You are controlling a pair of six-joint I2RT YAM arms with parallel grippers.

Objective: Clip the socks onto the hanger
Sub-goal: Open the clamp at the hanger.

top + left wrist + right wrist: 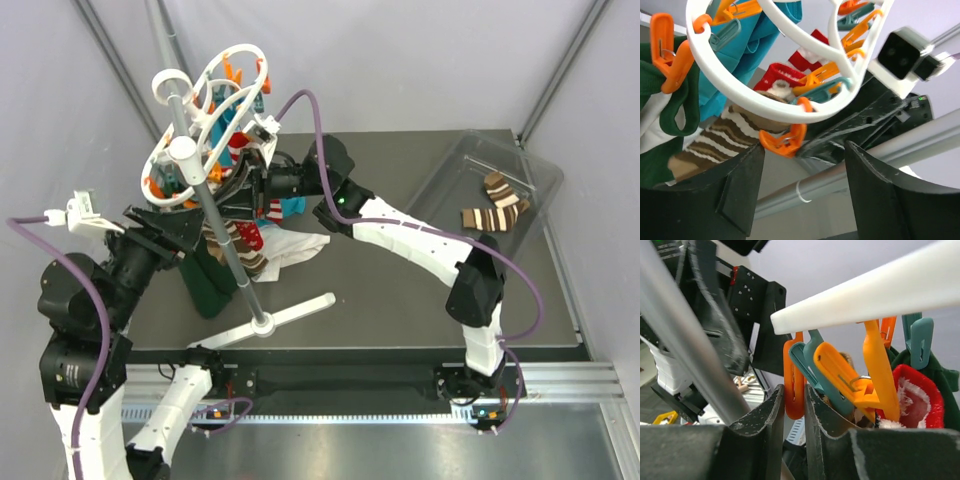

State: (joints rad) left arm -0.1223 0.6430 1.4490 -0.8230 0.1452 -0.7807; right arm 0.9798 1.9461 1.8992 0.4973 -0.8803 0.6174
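Observation:
The orange clip (799,132) under the ring lies at a slant across my open left gripper, so my right gripper needs to turn the clip square first, and then my left gripper should pinch its lower end (782,145).
The white ringed hanger (210,100) sits atop a grey pole (225,235), with orange and teal clips. My right gripper (794,389) is shut on an orange clip (794,382) under the hanger's white bar (865,300), with a red sock (917,395) just to its right. My left gripper (805,147) is open below the ring (765,100). That same orange clip (785,140) hangs just above its left fingertip, in front of a brown-and-cream striped sock (720,142). Both grippers, left (190,212) and right (248,178), meet under the hanger. More brown striped socks (497,205) lie in the bin.
A clear plastic bin (450,165) stands at the back right of the table. A white cloth (300,245) and a dark green garment (205,280) lie or hang by the pole, whose white foot (290,310) reaches toward the front. The right arm's camera (900,55) is close to my left fingers.

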